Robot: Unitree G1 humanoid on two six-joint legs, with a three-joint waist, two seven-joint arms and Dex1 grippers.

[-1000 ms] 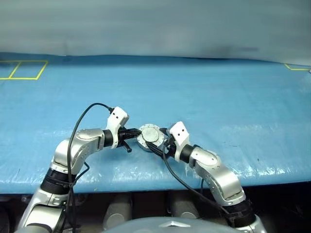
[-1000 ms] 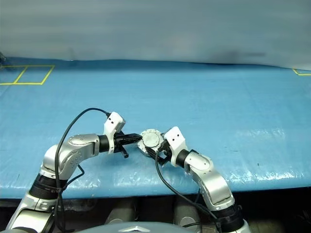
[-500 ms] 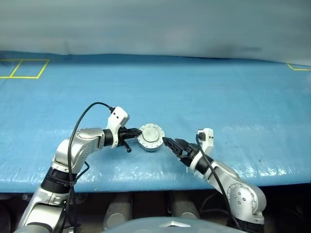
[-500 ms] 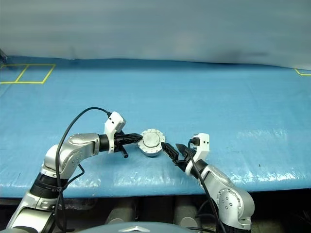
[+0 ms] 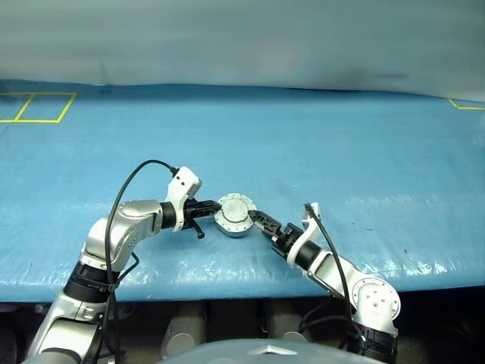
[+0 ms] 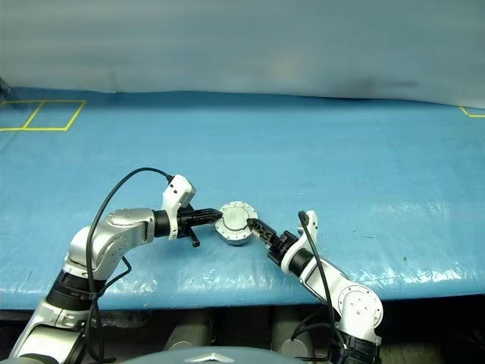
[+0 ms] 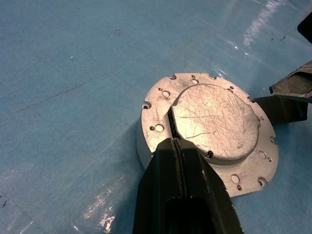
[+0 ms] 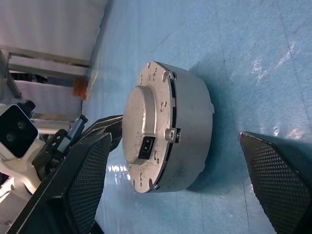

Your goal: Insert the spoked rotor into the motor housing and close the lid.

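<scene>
The lid's rim sits a dark gap (image 8: 173, 103) above the housing's side. Next, my right gripper squeezes the lid against the housing's bottom side (image 8: 208, 139) to press the gap shut.
The motor housing (image 5: 233, 224) stands on the blue table (image 5: 341, 167) as a round silver drum, its wall facing the right wrist view (image 8: 192, 122). The lid (image 7: 214, 119) lies flat and closed on top of it. The spoked rotor is hidden. My left gripper (image 5: 216, 206) is shut, its tips resting on the lid's left edge (image 7: 174, 142). My right gripper (image 5: 258, 220) is open just to the right of the housing, one finger on each side of the drum (image 8: 174, 139) and clear of it.
Yellow tape marks a square (image 5: 38, 108) at the table's far left and a corner (image 5: 464, 105) at the far right. The table's near edge (image 5: 227, 282) runs just below both arms. A black cable (image 5: 129, 186) loops over the left forearm.
The right arm drew back from the housing and rolled its wrist over. Its open fingers now point at the housing's right side again. The left gripper and the housing kept still.
</scene>
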